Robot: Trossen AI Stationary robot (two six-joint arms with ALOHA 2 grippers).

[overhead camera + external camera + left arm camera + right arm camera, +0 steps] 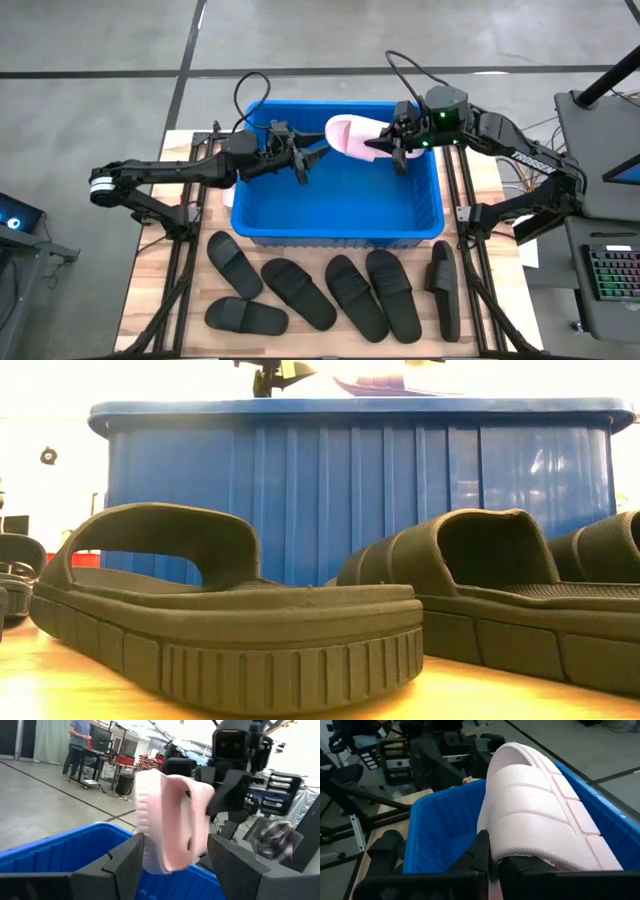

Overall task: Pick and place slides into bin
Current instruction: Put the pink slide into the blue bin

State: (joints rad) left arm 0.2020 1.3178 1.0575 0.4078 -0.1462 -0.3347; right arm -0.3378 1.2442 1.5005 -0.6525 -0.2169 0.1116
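Note:
I should hold the slide's toe (335, 130) with my left gripper while my right gripper turns to regrip the slide's strap, with the pink slide (357, 135) tilted on its side.
A pale pink slide (350, 135) hangs over the far part of the blue bin (340, 238), with my right gripper (385, 148) shut on it. My left gripper (312, 158) is open at the slide's other end. In the left wrist view its fingers (125, 862) stand on either side of the pink slide (170, 820); whether they touch it cannot be told. Several black slides (357, 295) lie sole-down on the table in front of the bin, and two of them (220, 620) fill the low view. My right gripper pinches the pink slide's ribbed strap at its edge (520, 845) between its two shut fingers. It reaches in from the table's right side, slanting a little downward. The slide is lifted clear above the bin and tilted, its sole turned away from the gripper.
The bin's floor (340, 195) is bare blue plastic. Black frame rails (185, 250) run along both sides of the table. A keyboard (610, 275) sits off the table's right side. A person (80, 745) stands far off in the room.

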